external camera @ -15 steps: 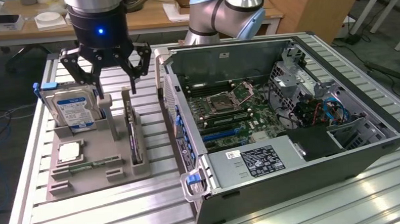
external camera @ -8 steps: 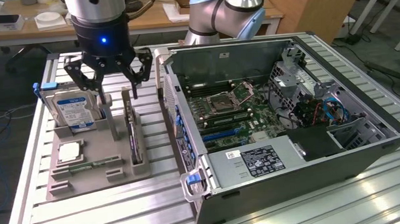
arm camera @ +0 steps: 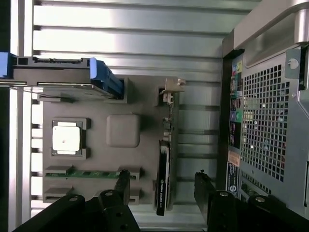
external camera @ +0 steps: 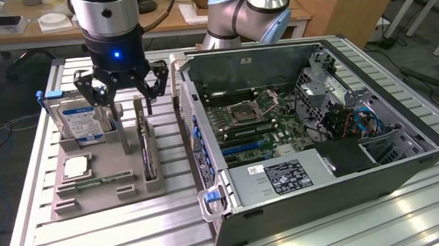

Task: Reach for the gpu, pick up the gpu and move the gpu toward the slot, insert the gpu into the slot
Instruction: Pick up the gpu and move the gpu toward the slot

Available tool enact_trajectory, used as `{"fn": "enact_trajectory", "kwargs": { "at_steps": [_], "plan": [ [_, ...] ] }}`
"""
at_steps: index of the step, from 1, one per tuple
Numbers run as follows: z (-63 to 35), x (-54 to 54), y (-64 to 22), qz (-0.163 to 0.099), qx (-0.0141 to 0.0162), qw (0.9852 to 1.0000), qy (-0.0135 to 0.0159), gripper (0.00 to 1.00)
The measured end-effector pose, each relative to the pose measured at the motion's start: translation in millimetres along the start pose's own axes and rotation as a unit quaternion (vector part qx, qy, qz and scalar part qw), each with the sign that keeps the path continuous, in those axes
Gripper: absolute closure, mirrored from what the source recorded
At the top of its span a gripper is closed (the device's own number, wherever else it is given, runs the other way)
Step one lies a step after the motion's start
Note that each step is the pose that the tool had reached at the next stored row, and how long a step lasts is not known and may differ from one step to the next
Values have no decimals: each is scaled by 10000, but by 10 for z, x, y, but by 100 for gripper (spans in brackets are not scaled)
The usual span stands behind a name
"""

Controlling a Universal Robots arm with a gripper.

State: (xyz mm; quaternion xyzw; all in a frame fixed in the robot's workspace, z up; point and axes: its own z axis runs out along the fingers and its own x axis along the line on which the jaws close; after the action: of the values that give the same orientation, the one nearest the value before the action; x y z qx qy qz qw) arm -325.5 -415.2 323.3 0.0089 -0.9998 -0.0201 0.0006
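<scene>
The grey holder tray's end posts (external camera: 154, 185) have open tops, so the gpu (external camera: 145, 143) will come straight up and leave the tray behind when I lift it.
The gpu (external camera: 145, 144) is a thin dark card standing on edge in the grey holder tray (external camera: 108, 201), its silver bracket at the far end. My gripper (external camera: 129, 99) hangs open above the card, one finger on each side and not touching it. In the wrist view the gpu (arm camera: 165, 159) runs between my two black fingertips (arm camera: 122, 180), with the gripper (arm camera: 163, 186) straddling its near end. Blue slots (external camera: 240, 146) show on the green motherboard inside the open computer case (external camera: 281, 178), to the exterior view's right of the tray.
On the same tray stand a silver blue-labelled hard drive (external camera: 82, 122), a square processor chip (external camera: 77, 167) and a narrow green memory stick (external camera: 96, 182). The case wall (external camera: 193, 121) rises close beside the tray. The slatted metal table (external camera: 135, 238) continues in front.
</scene>
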Motion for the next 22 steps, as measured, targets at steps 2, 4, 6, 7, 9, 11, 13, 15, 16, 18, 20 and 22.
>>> {"fn": "enact_trajectory", "kwargs": {
  "at_steps": [2, 4, 6, 7, 9, 11, 13, 15, 16, 18, 20, 22],
  "plan": [
    [36, 0, -3, -3, 0, 10000, 0, 35],
    [74, 0, -7, -5, 0, 10000, 0, 35],
    [109, 0, -9, -8, 0, 10000, 0, 35],
    [127, -1, -11, -9, 0, 10000, 0, 35],
    [164, 0, -13, -12, 0, 10000, 0, 35],
    [200, -1, -20, -16, 0, 10000, 1, 35],
    [232, 0, -48, -18, 1, 10000, 2, 35],
    [261, 1, -96, -19, 0, 10000, 1, 35],
    [276, 1, -114, -20, 1, 10000, 1, 35],
    [313, 1, -131, -22, 0, 10000, 0, 35],
    [348, 2, -132, -22, 0, 10000, 1, 35],
    [384, 1, -137, -25, 0, 10000, 1, 35]
  ]
}}
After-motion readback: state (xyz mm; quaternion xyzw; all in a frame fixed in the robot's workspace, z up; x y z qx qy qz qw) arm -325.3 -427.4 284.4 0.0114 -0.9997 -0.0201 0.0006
